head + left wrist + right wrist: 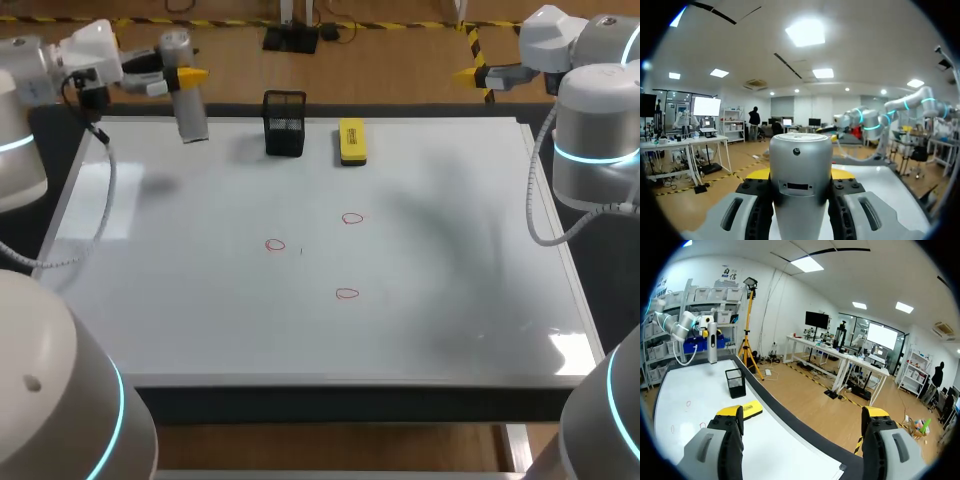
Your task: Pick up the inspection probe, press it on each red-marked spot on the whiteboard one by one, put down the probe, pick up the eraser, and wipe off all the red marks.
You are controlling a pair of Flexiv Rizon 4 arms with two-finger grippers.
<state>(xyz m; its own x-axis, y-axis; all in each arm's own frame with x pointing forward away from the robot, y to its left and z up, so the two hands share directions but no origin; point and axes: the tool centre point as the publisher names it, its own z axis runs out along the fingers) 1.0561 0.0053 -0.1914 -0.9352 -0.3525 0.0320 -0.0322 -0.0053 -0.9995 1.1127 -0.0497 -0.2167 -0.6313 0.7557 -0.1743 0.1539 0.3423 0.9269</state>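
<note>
I expect a red circle to come off cleanly when I wipe the yellow eraser across, because the whiteboard shines with glossy reflections under thin red outlines.
A silver cylindrical probe hangs upright above the whiteboard's far left corner, with my left gripper shut on its upper part. In the left wrist view the probe fills the gap between both fingers. Three red circles are drawn mid-board. The yellow eraser lies at the far edge. My right gripper is open and holds nothing, beyond the far right corner. In the right wrist view the right gripper stands over the board's edge, with the eraser near one fingertip.
A black mesh holder stands at the far edge between the probe and the eraser; it also shows in the right wrist view as the holder. My left arm's cable loops over the board's left side.
</note>
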